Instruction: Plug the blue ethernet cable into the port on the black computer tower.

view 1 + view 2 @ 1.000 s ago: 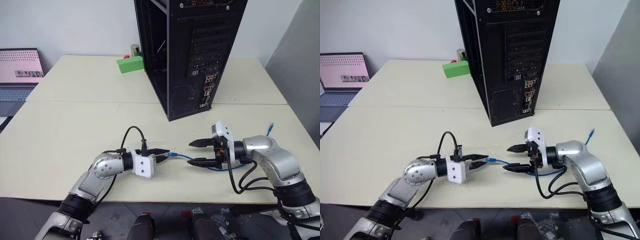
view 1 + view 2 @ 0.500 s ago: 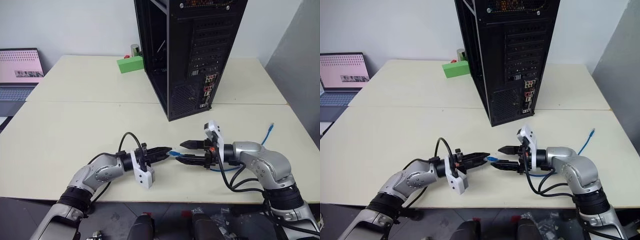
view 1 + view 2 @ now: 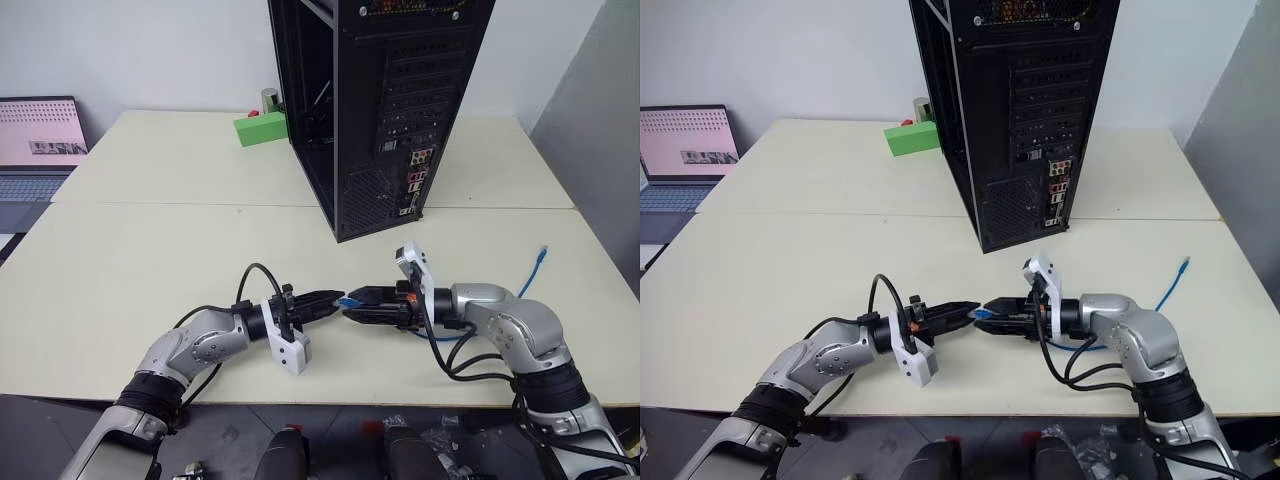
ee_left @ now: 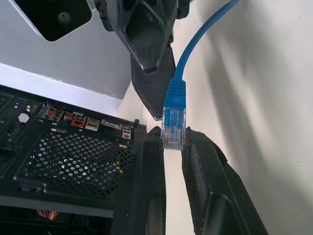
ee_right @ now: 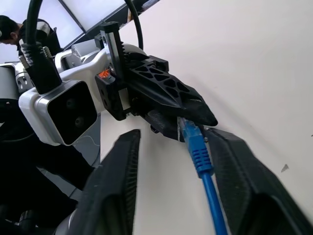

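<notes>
The cord [image 5: 213,200] lies at a slant against a finger of the robot's right gripper, so the right gripper, already open, should line up with the cord and then close just behind the plug [image 5: 206,173].
The blue ethernet cable [image 3: 530,275] runs from its free end at the right, behind my right arm, to a plug [image 4: 174,122] held just above the table. My left gripper [image 3: 335,297] is shut on that plug's tip. My right gripper [image 3: 352,303] faces it tip to tip, and its fingers [image 5: 234,166] stand apart on either side of the cord just behind the plug, one close against it. The black computer tower [image 3: 390,100] stands upright at the table's far middle. Its connector panel [image 3: 415,185] faces me, and I cannot single out the port in it.
A green block [image 3: 260,128] sits behind the tower's left side. A laptop [image 3: 38,140] stands at the far left. Black robot cables [image 3: 470,360] loop under my right wrist. The table's front edge is close below both grippers.
My right gripper has moved left until it meets the left gripper's tips, and its jaws have narrowed around the cord. The left wrist has rolled while it keeps the plug.
</notes>
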